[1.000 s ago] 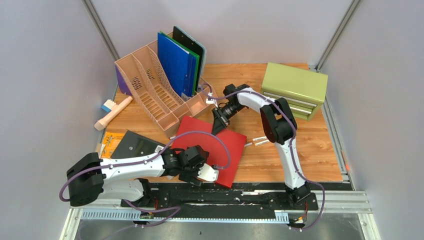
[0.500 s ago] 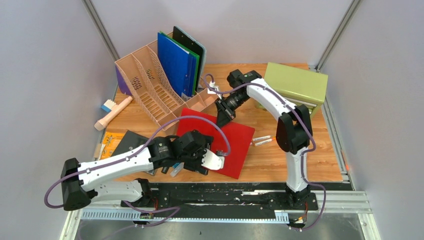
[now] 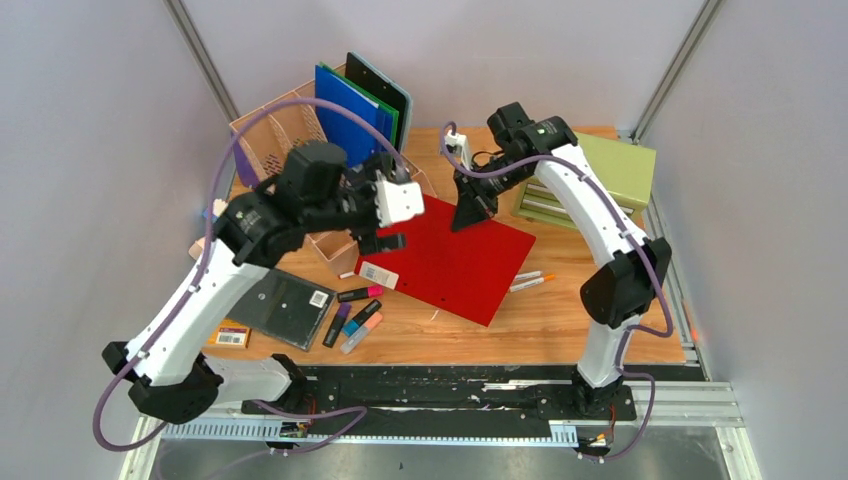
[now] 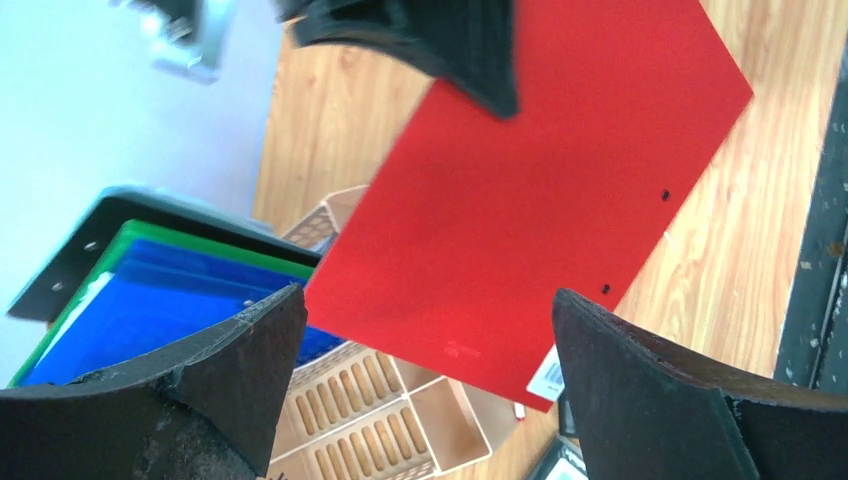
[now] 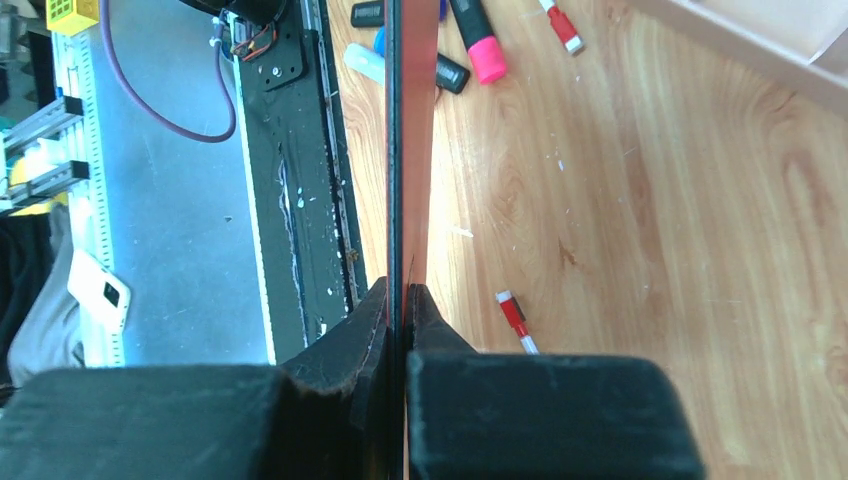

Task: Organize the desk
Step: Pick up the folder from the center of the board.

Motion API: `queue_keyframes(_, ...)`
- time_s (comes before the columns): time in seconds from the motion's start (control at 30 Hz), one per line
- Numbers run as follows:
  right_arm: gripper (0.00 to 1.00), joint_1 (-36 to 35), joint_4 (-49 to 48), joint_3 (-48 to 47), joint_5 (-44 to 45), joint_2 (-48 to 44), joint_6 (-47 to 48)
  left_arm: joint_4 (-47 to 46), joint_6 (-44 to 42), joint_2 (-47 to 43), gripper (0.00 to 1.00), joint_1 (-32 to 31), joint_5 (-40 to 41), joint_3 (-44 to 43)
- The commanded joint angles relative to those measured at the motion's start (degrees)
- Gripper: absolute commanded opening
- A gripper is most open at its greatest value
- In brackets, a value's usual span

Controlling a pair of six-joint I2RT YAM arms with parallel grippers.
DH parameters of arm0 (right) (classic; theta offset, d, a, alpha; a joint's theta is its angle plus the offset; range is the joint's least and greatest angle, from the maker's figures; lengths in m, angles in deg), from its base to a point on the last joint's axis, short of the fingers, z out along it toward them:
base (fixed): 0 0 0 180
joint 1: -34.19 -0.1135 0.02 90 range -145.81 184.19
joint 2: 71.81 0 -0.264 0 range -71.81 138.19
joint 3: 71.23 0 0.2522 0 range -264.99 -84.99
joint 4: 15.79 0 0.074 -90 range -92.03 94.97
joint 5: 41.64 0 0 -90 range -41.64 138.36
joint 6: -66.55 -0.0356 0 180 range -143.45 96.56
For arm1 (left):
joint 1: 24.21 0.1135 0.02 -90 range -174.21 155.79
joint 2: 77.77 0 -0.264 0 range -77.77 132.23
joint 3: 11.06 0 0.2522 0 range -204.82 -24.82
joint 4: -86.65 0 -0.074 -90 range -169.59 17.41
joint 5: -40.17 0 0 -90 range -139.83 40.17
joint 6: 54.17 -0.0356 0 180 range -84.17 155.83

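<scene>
With my right gripper midway along the red folder's far edge, my left gripper next takes the rack-side corner before my right gripper takes the other end.
The desk is a light wood tabletop. A red folder lies slanted at its middle, far corner raised. My right gripper is shut on the folder's far edge, partway between its corners; in the right wrist view the folder runs edge-on between the closed fingers. My left gripper is open and empty, held high over the near end of the beige file rack. The left wrist view shows the red folder and rack below its spread fingers.
Blue, green and black folders stand in the rack. A green drawer cabinet sits back right. Highlighters, two pens, a black pad and a small orange box lie near the front.
My left arm rose from the folder's near corner up over the rack, gripper open. My right gripper lifted the folder's far corner and moved it right, uncovering the highlighters.
</scene>
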Motion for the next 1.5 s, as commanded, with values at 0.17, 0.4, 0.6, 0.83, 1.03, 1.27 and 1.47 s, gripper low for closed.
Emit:
queue_keyframes(0.17, 0.0, -3.6, -1.0, -5.0, 7.1, -9.7, -1.9, 5.5, 4.9, 4.8, 1.0, 18.6, -23.8, -12.3)
queue_keyframes(0.4, 0.0, -9.1, -2.3, -5.1, 13.7, -11.3, -1.8, 8.7, 3.5, 9.0, 1.0, 20.7, -30.2, -16.2)
queue_keyframes(0.6, 0.0, -11.5, -3.8, -5.2, 15.6, -11.8, -2.1, 17.3, -0.3, 13.7, 1.0, 20.8, -36.4, -18.0)
queue_keyframes(0.83, 0.0, -11.6, -6.0, -3.0, 15.0, -13.8, -1.9, 21.6, -4.0, 15.6, 1.0, 22.2, -41.4, -15.2)
queue_keyframes(1.03, 0.0, -11.6, -7.6, -1.8, 13.3, -15.3, -2.0, 23.2, -5.8, 17.6, 0.91, 22.6, -44.1, -13.1)
queue_keyframes(1.27, 0.0, -11.6, -7.5, -1.8, 12.9, -14.5, -2.0, 22.8, -4.7, 20.8, 0.62, 22.6, -47.6, -13.6)
queue_keyframes(1.47, 0.0, -11.6, -7.9, -1.7, 13.9, -14.2, -1.9, 23.7, -5.8, 21.2, 0.17, 22.6, -49.8, -12.8)
